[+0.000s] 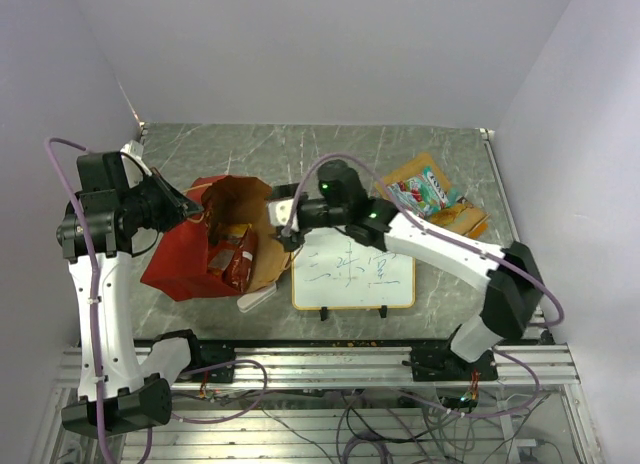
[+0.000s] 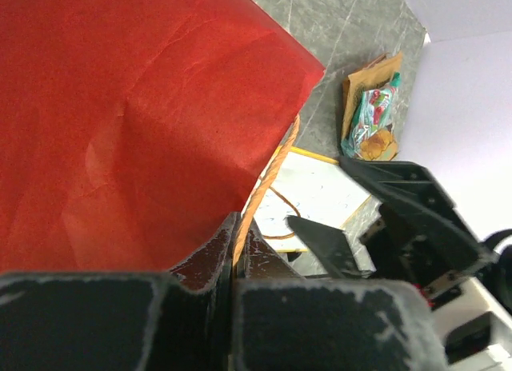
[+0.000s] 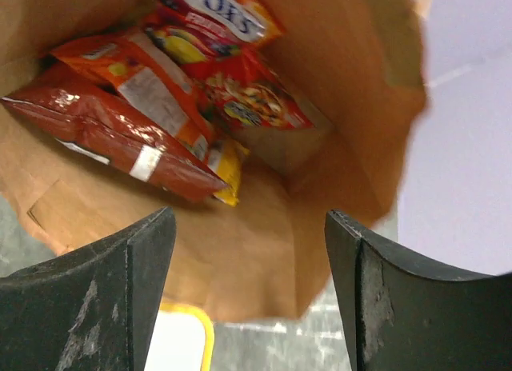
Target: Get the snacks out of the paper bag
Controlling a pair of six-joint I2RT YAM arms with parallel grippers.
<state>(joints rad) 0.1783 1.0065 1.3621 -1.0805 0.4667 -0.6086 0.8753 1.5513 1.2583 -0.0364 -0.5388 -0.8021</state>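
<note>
My gripper will bring out just the dark red packet (image 1: 241,261) when I pull, since that packet lies over the orange packet (image 3: 152,87) with its near edge uncovered.
The paper bag (image 1: 180,259), red outside and brown inside, lies on its side with its mouth toward the whiteboard. My left gripper (image 1: 196,210) is shut on the bag's thin handle (image 2: 264,187), holding the upper edge up; red paper (image 2: 120,107) fills the upper left of the left wrist view. My right gripper (image 1: 283,234) stands open at the mouth with nothing between its fingers (image 3: 120,283). Inside lie several snacks: a dark red packet (image 3: 104,127), an orange one (image 3: 156,87), a red one (image 3: 248,99) and a yellow corner (image 3: 228,159). A teal packet (image 1: 420,192) lies on a flat orange bag (image 1: 412,171) at the back right.
A framed whiteboard (image 1: 350,274) with writing lies just right of the bag, under the right arm. A small white eraser block (image 1: 258,299) sits by the bag's near corner. Another brownish packet (image 1: 465,220) lies near the table's right edge.
</note>
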